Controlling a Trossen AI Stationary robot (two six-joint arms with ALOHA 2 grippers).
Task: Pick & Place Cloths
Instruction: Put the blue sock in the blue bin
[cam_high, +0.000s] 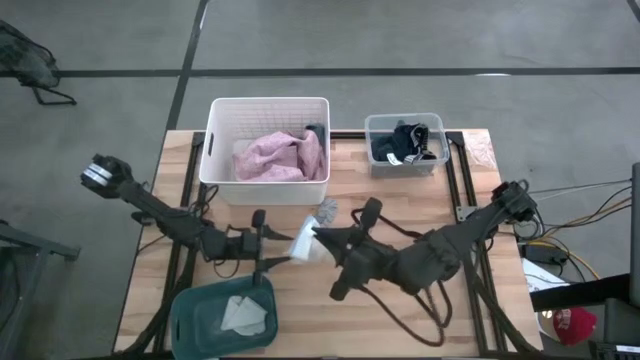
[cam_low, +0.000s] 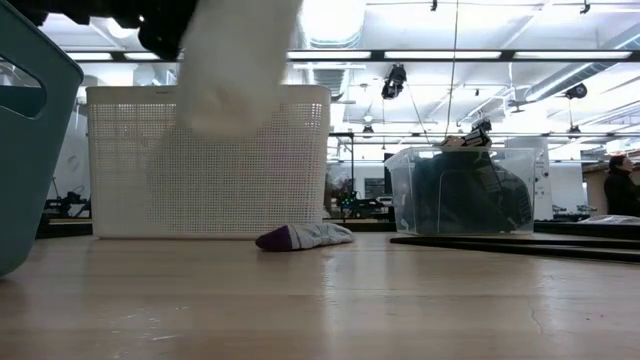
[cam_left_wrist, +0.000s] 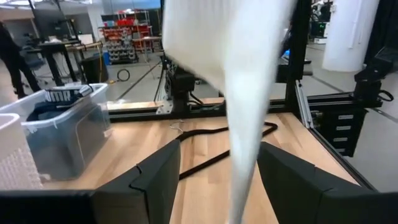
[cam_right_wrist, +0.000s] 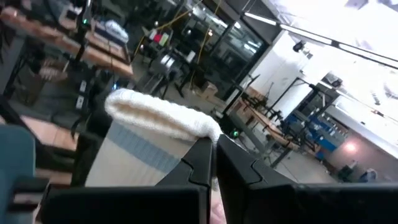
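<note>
My gripper will lower the white sock into the teal bin, and the sock should crumple over the pale cloths because its loose end hangs slack.
A white sock hangs in the air at mid-table, in front of the white basket in the low view. My right gripper is shut on it, reaching in from the table's right. My left gripper is open; its fingers stand on either side of the hanging sock without touching it. A grey sock with a purple toe lies flat on the table. A pink garment lies in the white basket and dark navy garments in the clear bin. My right gripper pinches the white sock between its two shut fingers at one edge, coming roughly level from the table's right. The sock is lifted clear of the table, and its free end hangs slack below the gripper.
A teal bin at the near edge holds pale cloths. The white basket and clear bin stand along the far edge. Black cable loops lie under my right arm. Bare wood shows between the bins.
</note>
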